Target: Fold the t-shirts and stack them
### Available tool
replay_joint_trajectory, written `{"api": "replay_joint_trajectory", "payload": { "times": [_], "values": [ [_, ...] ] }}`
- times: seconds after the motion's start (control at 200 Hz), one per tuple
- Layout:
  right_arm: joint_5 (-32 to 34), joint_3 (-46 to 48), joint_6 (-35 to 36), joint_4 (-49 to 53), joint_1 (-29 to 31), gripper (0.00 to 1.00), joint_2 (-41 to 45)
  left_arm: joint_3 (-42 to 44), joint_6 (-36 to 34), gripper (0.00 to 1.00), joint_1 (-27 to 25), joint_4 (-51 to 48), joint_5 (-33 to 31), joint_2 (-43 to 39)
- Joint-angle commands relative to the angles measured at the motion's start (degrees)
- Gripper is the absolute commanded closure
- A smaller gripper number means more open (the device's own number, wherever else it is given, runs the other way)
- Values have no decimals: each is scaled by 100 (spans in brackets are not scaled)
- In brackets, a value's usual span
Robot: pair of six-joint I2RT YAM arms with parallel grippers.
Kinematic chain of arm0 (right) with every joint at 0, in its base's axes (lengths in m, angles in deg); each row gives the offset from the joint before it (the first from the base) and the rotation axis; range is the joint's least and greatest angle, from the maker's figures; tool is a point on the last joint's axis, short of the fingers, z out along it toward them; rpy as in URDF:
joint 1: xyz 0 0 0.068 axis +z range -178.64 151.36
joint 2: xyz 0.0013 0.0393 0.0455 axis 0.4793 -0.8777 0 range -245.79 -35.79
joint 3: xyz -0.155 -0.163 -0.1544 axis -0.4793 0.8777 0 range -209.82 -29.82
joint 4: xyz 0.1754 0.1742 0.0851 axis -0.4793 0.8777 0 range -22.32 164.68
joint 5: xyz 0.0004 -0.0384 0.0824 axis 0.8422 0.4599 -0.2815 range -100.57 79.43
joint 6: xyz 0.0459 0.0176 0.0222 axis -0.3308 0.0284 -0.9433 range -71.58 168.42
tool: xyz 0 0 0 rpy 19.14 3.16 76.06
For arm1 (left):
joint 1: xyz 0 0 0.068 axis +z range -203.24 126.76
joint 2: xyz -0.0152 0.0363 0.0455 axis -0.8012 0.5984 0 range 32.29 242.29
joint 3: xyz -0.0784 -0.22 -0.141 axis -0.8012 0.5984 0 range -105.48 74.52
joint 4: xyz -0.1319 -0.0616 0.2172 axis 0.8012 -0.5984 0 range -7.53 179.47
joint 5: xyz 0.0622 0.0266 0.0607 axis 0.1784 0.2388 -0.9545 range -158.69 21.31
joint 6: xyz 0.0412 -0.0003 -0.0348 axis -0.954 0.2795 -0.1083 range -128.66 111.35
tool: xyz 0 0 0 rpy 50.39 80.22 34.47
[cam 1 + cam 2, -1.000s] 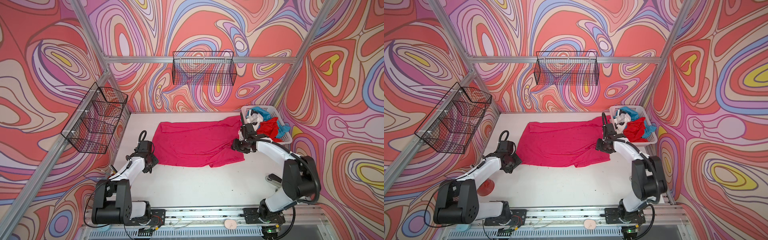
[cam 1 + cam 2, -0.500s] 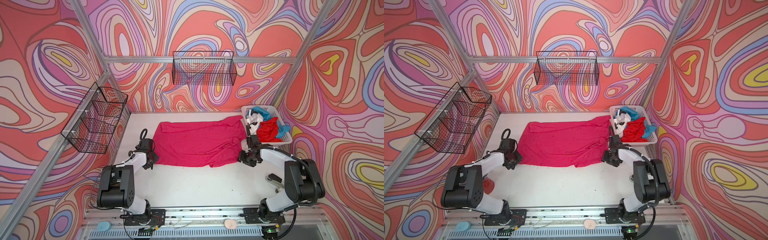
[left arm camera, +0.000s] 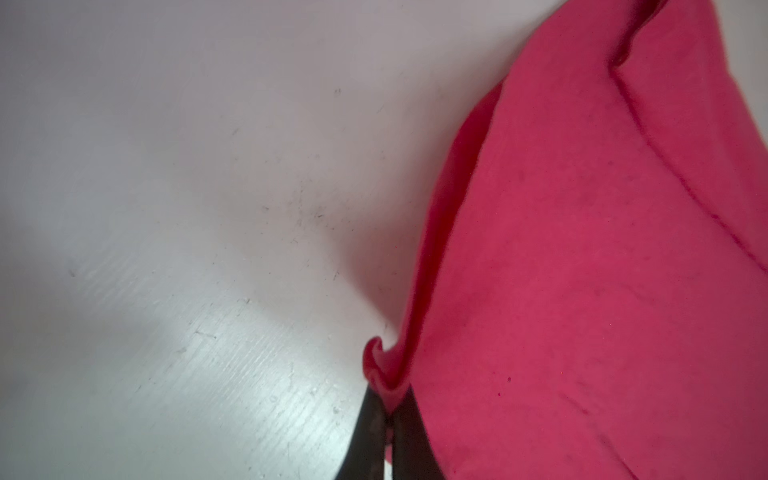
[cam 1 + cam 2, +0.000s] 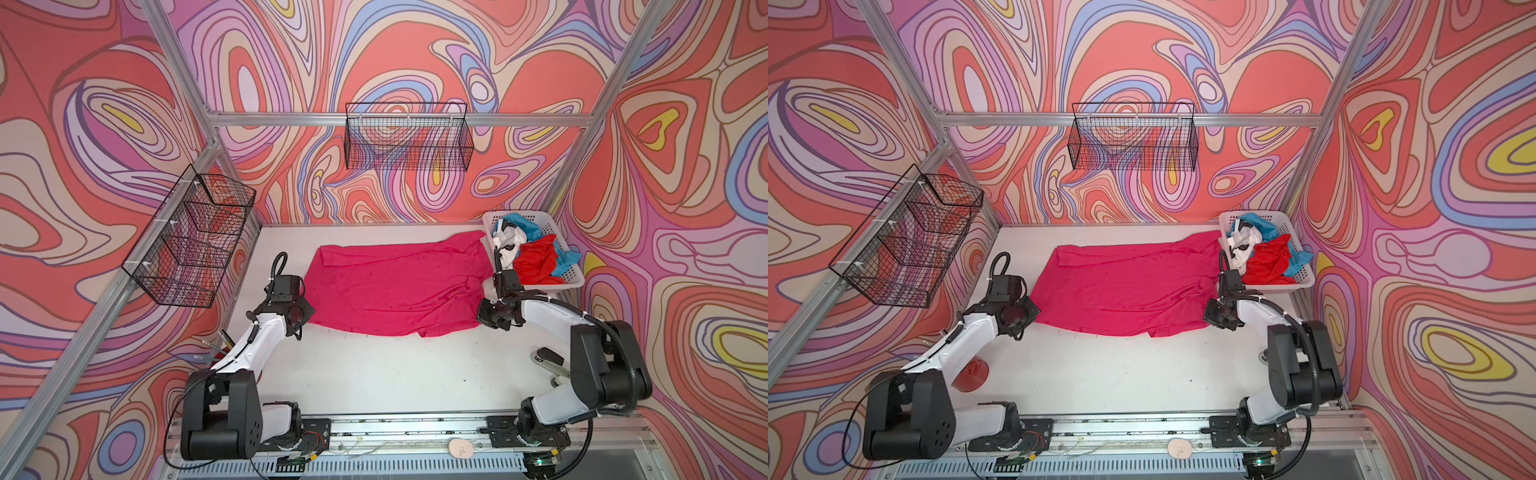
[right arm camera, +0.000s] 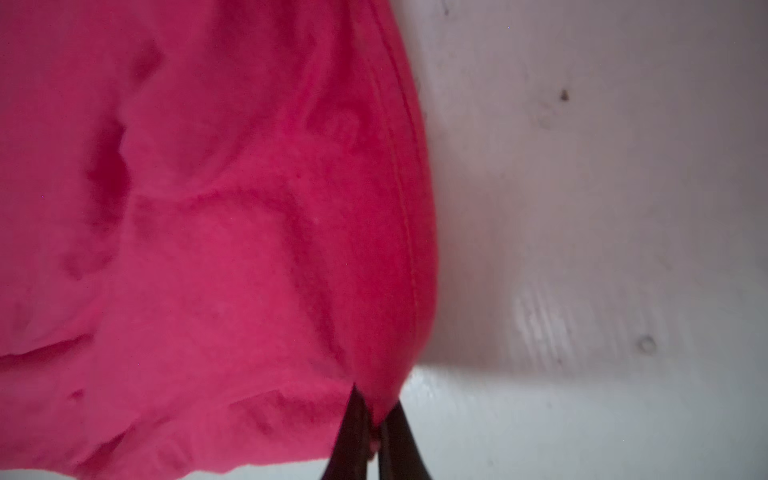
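Next, my left gripper lifts the t-shirt's corner while my right gripper draws its folds toward the front (image 4: 448, 364), because the pink t-shirt lies bunched (image 4: 465, 297) beside my right gripper.
A large magenta-pink t-shirt (image 4: 395, 286) (image 4: 1125, 291) lies spread on the white table in both top views. My left gripper (image 4: 303, 316) sits low at its near-left corner. In the left wrist view the left gripper (image 3: 388, 405) is shut on a rolled bit of the pink shirt's (image 3: 582, 270) edge. My right gripper (image 4: 484, 316) is at the shirt's near-right corner. The right wrist view has the right gripper (image 5: 376, 411) shut on the pink shirt's (image 5: 208, 249) hemmed corner. Red (image 4: 534, 259), teal-blue (image 4: 525, 222) and white black-marked (image 4: 509, 245) t-shirts lie heaped in the basket.
The white slotted basket (image 4: 575, 279) stands at the back right, close behind my right wrist. Black wire baskets hang on the back wall (image 4: 407, 137) and the left wall (image 4: 191, 237). A red disc (image 4: 969, 376) lies beside the left arm. Bare table (image 4: 395, 365) stretches in front of the shirt.
Both grippers have closed on the pink shirt. The right one came down from near the basket to the shirt's near-right corner; the left one, already at the near-left corner, shifted slightly left and back.
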Motion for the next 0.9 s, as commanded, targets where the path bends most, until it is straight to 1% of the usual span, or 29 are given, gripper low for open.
{"api": "replay_joint_trajectory", "payload": {
  "times": [0.0, 0.125, 0.22, 0.255, 0.305, 0.356, 0.416, 0.471, 0.526, 0.586, 0.666, 0.771, 0.826, 0.896],
  "values": [
    [-281, -124, -256, 1118, 62, 100, 1089, -310, -32, 100, 30, -562, -248, -453],
    [-491, -612, -588, 2509, 315, 100, 1993, -512, -100, 100, 30, -725, -346, -725],
    [-579, -957, -745, 3322, 435, 100, 2330, -662, -146, 100, 30, -781, -397, -783],
    [-589, -1069, -759, 3425, 441, 100, 2356, -721, -159, 100, 30, -773, -415, -781],
    [-593, -1315, -706, 3427, 439, 100, 2231, -783, -191, 100, 30, -739, -426, -732],
    [-559, -1536, -554, 3256, 438, 100, 1927, -833, -218, 100, 30, -682, -387, -646],
    [-575, -1771, -364, 2827, 439, 100, 1414, -889, -255, 100, 29, -603, -356, -511],
    [-639, -1984, -253, 2235, 442, 100, 919, -917, -282, 100, 30, -508, -311, -380],
    [-583, -2162, -159, 1679, 435, 88, 339, -932, -300, 100, 30, -393, -277, -251],
    [-581, -2468, -1, 1319, 430, 76, -304, -959, -309, 100, 30, -318, -247, -116],
    [-424, -2890, 179, 1213, 434, 68, -822, -963, -315, 100, 30, -262, -201, 19],
    [4, -2834, 251, 1323, 429, 52, -665, -988, -344, 100, 29, -262, -162, 96],
    [225, -2557, 279, 1429, 433, 51, -422, -936, -328, 100, 29, -239, -151, 88],
    [294, -1880, 197, 1371, 425, 53, -59, -869, -320, 100, 30, -201, -117, 75]
  ]
}}
